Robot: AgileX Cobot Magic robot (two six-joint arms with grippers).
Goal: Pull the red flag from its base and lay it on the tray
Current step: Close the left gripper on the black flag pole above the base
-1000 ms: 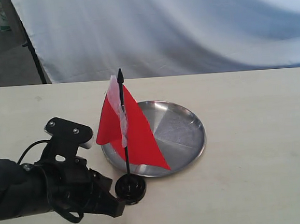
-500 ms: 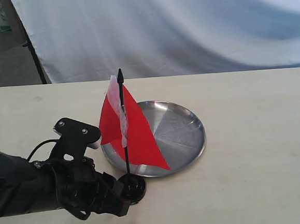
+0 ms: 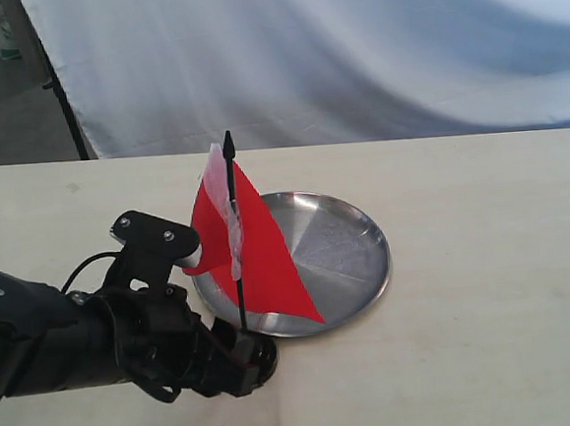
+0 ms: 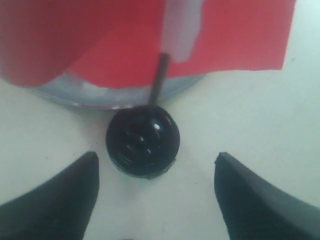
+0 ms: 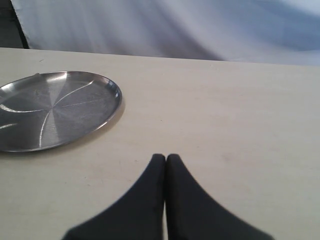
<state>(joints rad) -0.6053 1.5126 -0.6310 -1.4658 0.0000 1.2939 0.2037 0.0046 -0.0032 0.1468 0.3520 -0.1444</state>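
Observation:
The open fingers of the robot's left gripper are low at the base's near edge (image 4: 145,171), so the robot should raise them and close them on the black stick (image 3: 242,310) above the base.
The red flag (image 3: 259,259) stands upright on its thin black stick (image 3: 236,237), which is plugged into the small round black base (image 3: 264,357) just in front of the steel tray (image 3: 352,242). My left gripper (image 3: 244,366) hovers just above the base and is open. In the left wrist view its fingertips (image 4: 92,160) flank the near edge of the base (image 4: 142,137) without touching it, with the flag (image 4: 120,45) and tray rim (image 4: 70,95) beyond. My right gripper (image 5: 166,157) is shut on nothing, hovering over bare table to one side of the tray (image 5: 55,107).
The pale table (image 3: 490,305) stretches to the right of the tray. A white cloth backdrop (image 3: 351,50) hangs behind the far edge, with a black stand pole (image 3: 64,102) at the back left.
My left gripper has opened wide and slid right along the table, so its jaws now reach the base. Flag, base and tray have not moved.

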